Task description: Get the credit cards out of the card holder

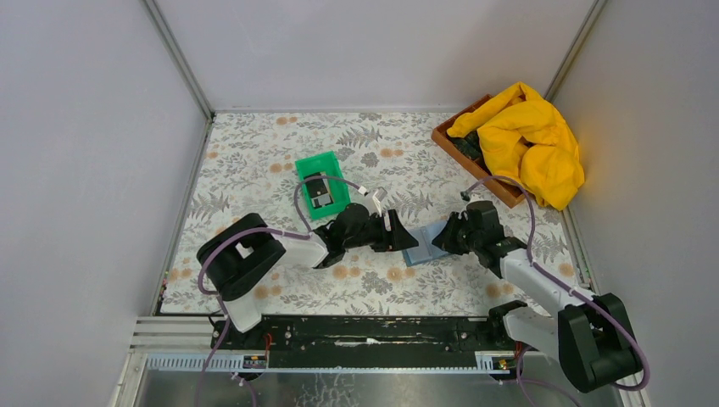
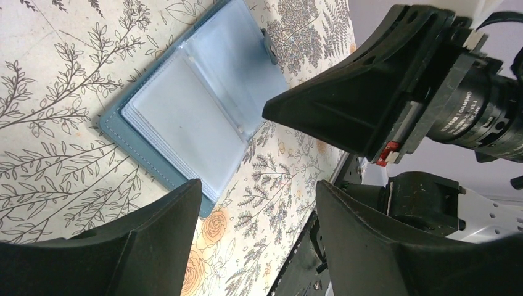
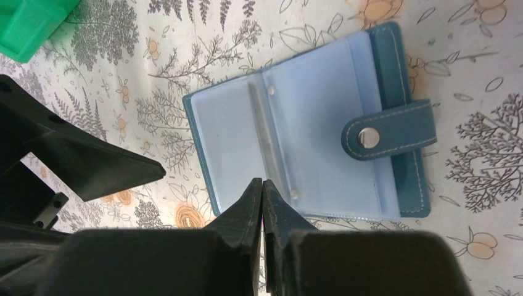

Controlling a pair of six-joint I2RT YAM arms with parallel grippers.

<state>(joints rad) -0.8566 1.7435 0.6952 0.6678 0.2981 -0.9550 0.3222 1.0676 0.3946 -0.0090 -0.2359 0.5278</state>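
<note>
The snap tab [image 3: 383, 132] lies over the card holder's clear sleeves, so my right gripper should move the snap tab aside and steady the holder's edge [image 3: 409, 166] first.
The steel-blue card holder [image 1: 421, 246] lies open and flat on the floral cloth between my two grippers. Its pale clear sleeves [image 3: 308, 148] face up, and its snap tab [image 3: 388, 131] is folded over the right side. No card shows in the sleeves [image 2: 191, 105]. Dark credit cards [image 1: 318, 192] lie in the green tray [image 1: 307, 163]. My left gripper [image 2: 259, 185] is open just beside the holder's near corner, with only cloth between its fingers. My right gripper [image 3: 263, 182] is shut, its tips meeting over the holder's lower edge with nothing seen held. The right gripper's black body [image 2: 345, 105] hangs over the holder's right end.
A wooden box [image 1: 454, 144] with a yellow cloth [image 1: 530, 140] heaped on it stands at the back right. The left gripper's finger [image 3: 92, 160] lies close to the holder's left edge. Grey walls enclose the table on three sides.
</note>
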